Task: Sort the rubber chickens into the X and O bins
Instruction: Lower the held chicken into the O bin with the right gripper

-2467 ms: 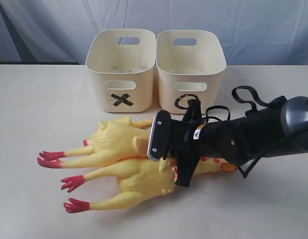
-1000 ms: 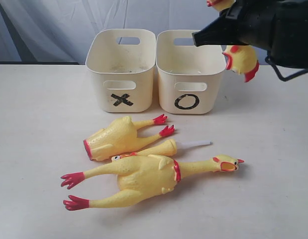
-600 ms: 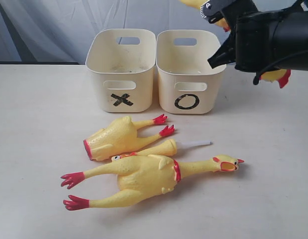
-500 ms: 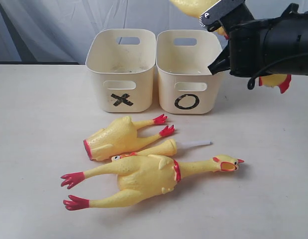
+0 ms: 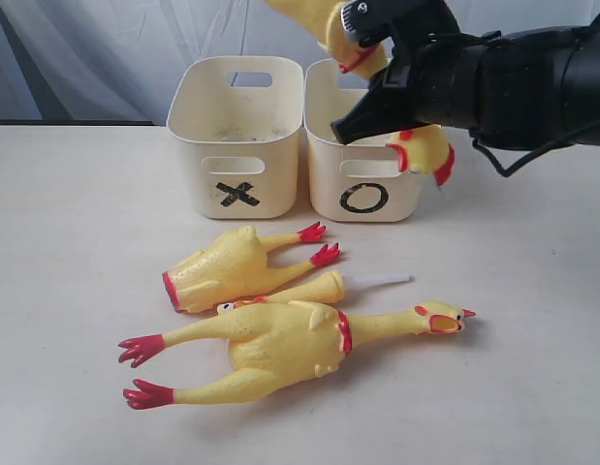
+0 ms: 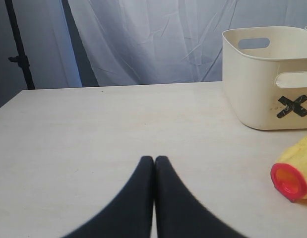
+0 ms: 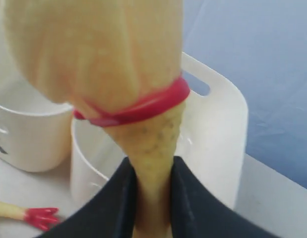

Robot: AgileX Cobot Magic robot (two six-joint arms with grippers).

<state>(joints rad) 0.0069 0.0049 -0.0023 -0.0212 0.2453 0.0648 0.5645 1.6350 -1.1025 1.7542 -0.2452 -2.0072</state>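
Note:
The chicken's body is sticking up and its head hangs (image 5: 425, 156) outside the O bin, so next my right gripper moves back and turns the body over the bin's opening (image 5: 326, 108).
My right gripper (image 5: 382, 82) hangs in front of the O bin (image 5: 327, 179), shut on the neck of a whole rubber chicken (image 7: 93, 49). Its body points up and left (image 5: 309, 19); its head (image 5: 421, 150) dangles at the bin's front right rim. The wrist view shows the neck (image 7: 151, 163) pinched between both fingers, below the red collar (image 7: 143, 106). The X bin (image 5: 236, 136) stands left of the O bin. On the table lie a headless body (image 5: 227, 266), a head-neck piece (image 5: 314, 289) with a white tube, and another whole chicken (image 5: 280, 344). My left gripper (image 6: 154, 159) is shut and empty over bare table.
A grey-blue curtain hangs behind the table. The left wrist view shows the X bin (image 6: 262, 84) and the headless body's red rim (image 6: 289, 181) off to one side. The right arm (image 5: 532, 82) reaches in from the right, above the table.
The right gripper has risen with the chicken, from the pile on the table up to the O bin. The chicken's head now hangs at the bin's front right rim. The left gripper is unchanged.

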